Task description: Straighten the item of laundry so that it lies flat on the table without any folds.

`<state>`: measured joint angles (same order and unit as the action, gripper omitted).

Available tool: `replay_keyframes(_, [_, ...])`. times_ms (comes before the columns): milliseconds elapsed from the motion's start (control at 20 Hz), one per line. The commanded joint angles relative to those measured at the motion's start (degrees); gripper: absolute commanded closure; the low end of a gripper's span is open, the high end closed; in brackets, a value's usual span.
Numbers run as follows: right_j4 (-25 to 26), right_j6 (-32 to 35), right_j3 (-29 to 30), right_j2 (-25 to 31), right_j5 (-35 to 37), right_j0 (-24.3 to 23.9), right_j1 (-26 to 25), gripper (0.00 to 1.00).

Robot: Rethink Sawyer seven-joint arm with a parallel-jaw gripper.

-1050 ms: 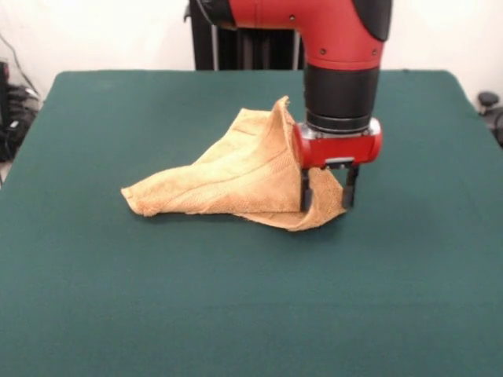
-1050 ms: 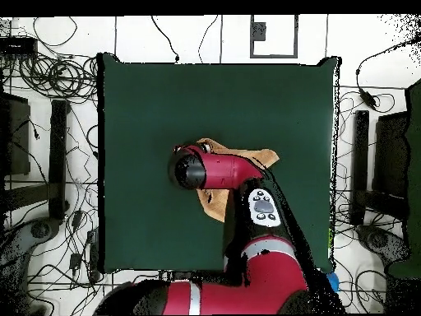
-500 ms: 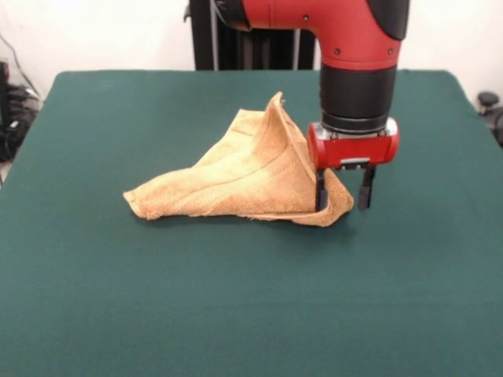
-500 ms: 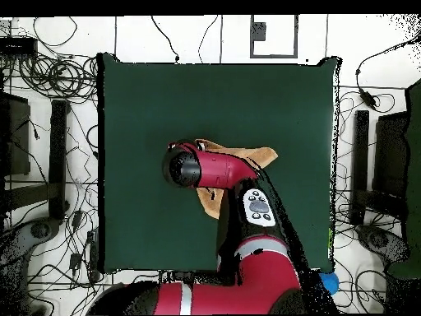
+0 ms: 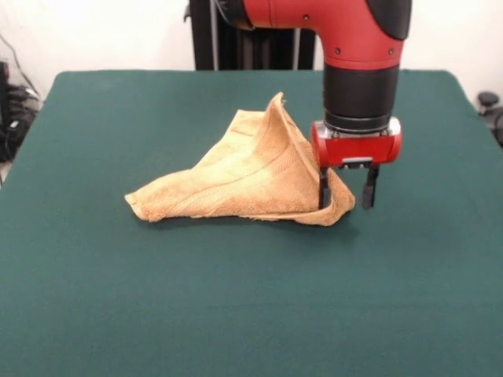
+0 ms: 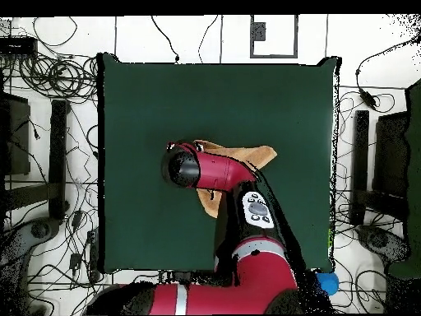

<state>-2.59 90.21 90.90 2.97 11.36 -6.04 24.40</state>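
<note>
The orange-tan towel (image 5: 255, 179) tapers to a narrow folded tail (image 5: 157, 201), so I expect that tail to trail below, twisted, once I raise the towel's upper edge.
The item of laundry (image 5: 236, 177) is an orange-tan towel, crumpled into a rough triangle near the middle of the green table (image 5: 236, 306). One fold stands up in a peak beside the arm's wrist. My gripper (image 5: 346, 195) hangs low over the towel's right corner in the front view. It is open, with one finger against the cloth and the other just past the corner. In the overhead view the towel (image 6: 256, 155) pokes out from under the arm, and the wrist (image 6: 182, 169) hides the gripper there.
Green table (image 6: 164, 99) surface stretches widely on every side of the towel. Cables and stands lie on the floor beyond the table's edges in the overhead view.
The gripper has shifted right in the front view, still at the towel's right corner. The towel crept slightly the same way.
</note>
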Motion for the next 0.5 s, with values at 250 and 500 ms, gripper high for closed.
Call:
replay_keyframes(250, [-5.57, 16.02, 4.83, 2.15, -0.93, 1.38, -1.39, 1.00])
replay_keyframes(500, [-5.98, 15.86, 5.46, 2.48, -1.09, 1.14, -1.28, 1.00])
